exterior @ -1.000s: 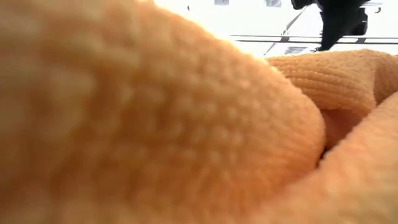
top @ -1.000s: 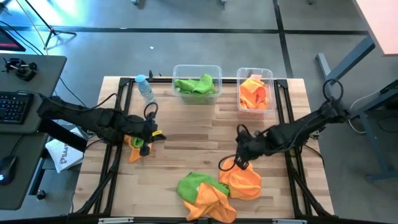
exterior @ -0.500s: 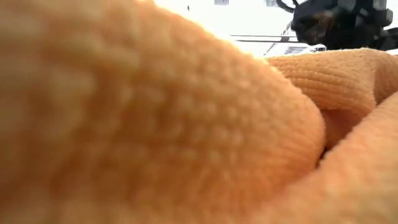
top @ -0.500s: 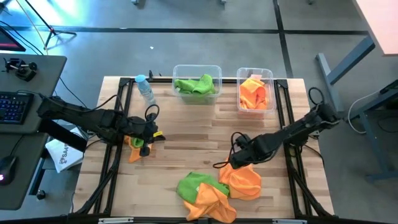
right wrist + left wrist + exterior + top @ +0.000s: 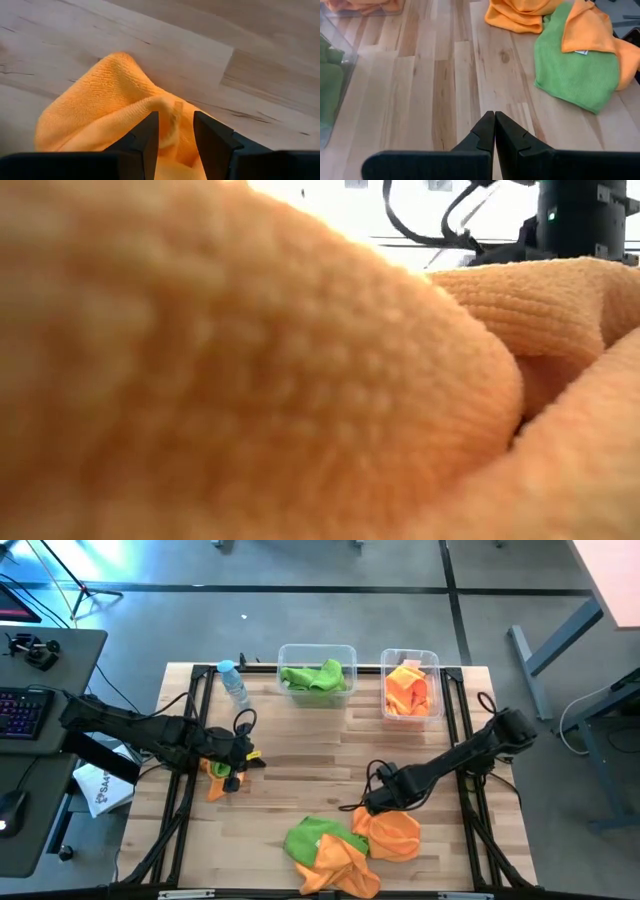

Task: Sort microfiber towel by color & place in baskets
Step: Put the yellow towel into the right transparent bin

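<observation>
My gripper will lift the bunched orange towel, and the towel will then drop open into a long hanging piece, because loose folds double over each other.
Near the table's front edge lie an orange towel, a green towel and another orange towel, heaped together. My right gripper points down over the first orange towel's far left edge, open, with a raised fold between its fingers. My left gripper hangs shut above the table's left part, holding nothing. The wider basket holds a green towel. The narrower basket holds orange towels. My right gripper comes from above, pointing down, with one finger on each side of the orange towel's raised fold. I cannot tell whether the fingertips touch the cloth. The towel lies slack on the table.
A small water bottle with a blue cap lies at the far left, beside the wider basket. Something small, orange and green, sits under the left arm. An orange towel close to the lens fills the low view. Bare wood spans the table's middle.
My right gripper has sunk toward the orange towel and shifted a little toward the table's near and left edges. In the low view its arm has come down behind the cloth. The towels have stayed where they were.
</observation>
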Robot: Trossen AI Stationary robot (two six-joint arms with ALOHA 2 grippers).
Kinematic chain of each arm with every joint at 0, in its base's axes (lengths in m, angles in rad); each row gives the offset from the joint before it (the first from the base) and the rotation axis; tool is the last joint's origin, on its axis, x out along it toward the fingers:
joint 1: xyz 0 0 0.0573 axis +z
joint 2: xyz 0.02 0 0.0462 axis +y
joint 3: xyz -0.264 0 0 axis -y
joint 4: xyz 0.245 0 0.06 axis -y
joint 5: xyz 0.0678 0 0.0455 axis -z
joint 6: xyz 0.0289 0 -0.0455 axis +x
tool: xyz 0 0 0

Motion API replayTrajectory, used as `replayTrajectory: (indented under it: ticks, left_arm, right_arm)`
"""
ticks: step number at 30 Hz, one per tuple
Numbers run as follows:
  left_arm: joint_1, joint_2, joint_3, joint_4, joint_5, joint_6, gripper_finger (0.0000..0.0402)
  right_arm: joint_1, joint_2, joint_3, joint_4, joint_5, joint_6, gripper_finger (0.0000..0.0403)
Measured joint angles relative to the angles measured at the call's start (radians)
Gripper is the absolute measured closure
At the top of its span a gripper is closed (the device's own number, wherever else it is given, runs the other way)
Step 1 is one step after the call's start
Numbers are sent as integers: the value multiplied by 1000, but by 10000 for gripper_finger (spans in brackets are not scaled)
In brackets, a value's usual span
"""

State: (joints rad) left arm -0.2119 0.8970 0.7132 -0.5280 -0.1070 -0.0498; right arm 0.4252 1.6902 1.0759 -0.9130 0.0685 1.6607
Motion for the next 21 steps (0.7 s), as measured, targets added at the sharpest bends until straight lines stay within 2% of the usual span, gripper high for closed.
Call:
replayTrajectory:
  ticks: [5,7,9,11,13,16,21]
  left_arm:
    - [0,0,0,0,1,-2,401]
    - [0,0,0,1,1,-22,401]
    - [0,0,0,1,1,-42,401]
    - [0,0,0,1,1,-51,401]
    - [0,0,0,1,1,-51,401]
    - [0,0,0,2,1,-52,401]
    - [0,0,0,3,1,-105,401]
  right_arm:
    - [1,21,-41,107,-27,-1,296]
    - [4,21,-39,117,-36,-2,327]
    - [14,20,-24,113,-23,-18,376]
    - [24,10,-1,93,4,-21,391]
    - [34,-7,36,39,42,-11,385]
    - [50,-40,110,-62,123,-2,397]
    - [80,-94,283,-202,342,-16,397]
